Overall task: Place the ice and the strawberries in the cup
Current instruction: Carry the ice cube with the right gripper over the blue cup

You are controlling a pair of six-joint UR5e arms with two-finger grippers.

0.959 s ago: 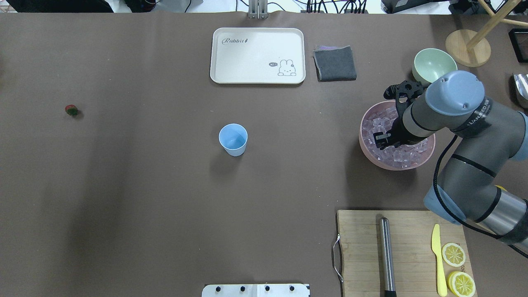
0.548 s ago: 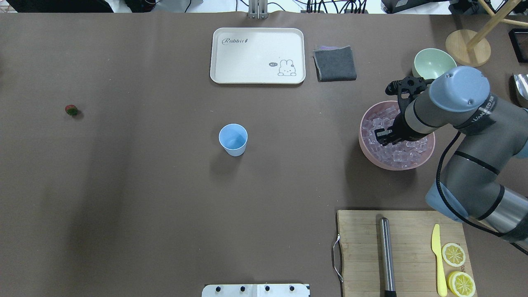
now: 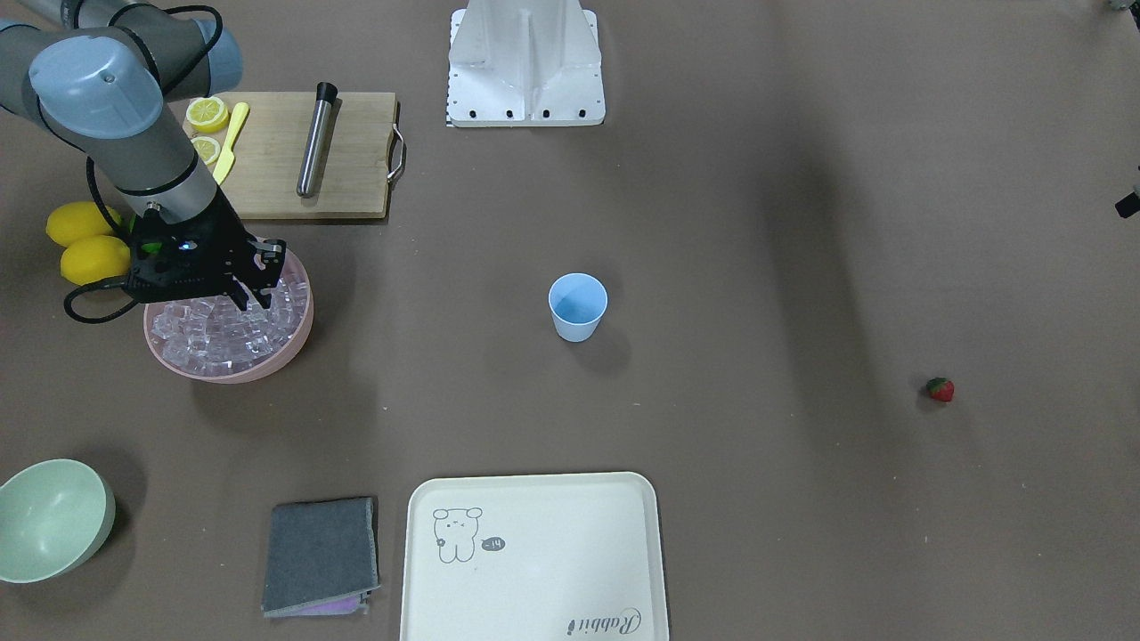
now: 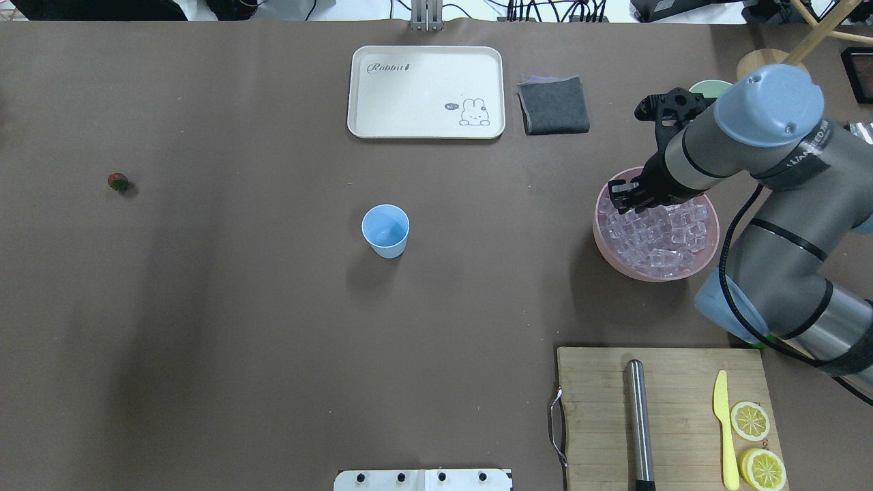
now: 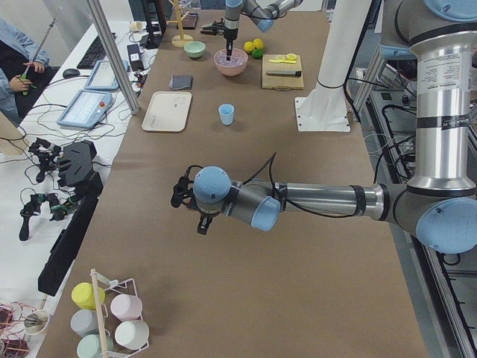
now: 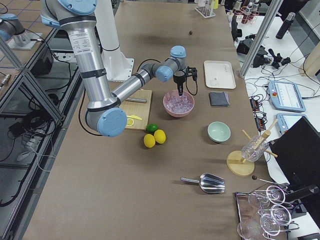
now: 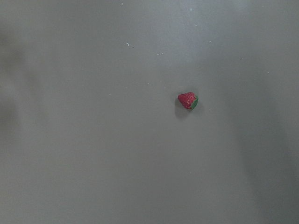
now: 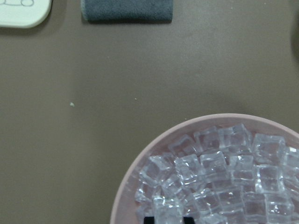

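Note:
I should keep carrying the ice cube pinched in my right gripper's fingers until it hangs over the light-blue cup's opening, since the upright cup stands clear.
The light-blue cup stands upright mid-table, also in the front view. The strawberry lies alone at the far left; the left wrist view shows it below the camera. Ice cubes fill the pink bowl on the right. My right gripper hovers over the bowl's far-left part. In its wrist view the fingertips stand narrowly apart with one ice cube between them. My left gripper hangs above the strawberry area; I cannot tell whether it is open or shut.
A white rabbit tray and a grey cloth lie at the back. A pale green bowl sits behind the pink bowl. A cutting board holds a steel muddler, a yellow knife and lemon halves. Whole lemons lie beside the bowl.
My right gripper has risen out of the ice and shifted toward the bowl's far-left rim. The cup and the strawberry have not moved.

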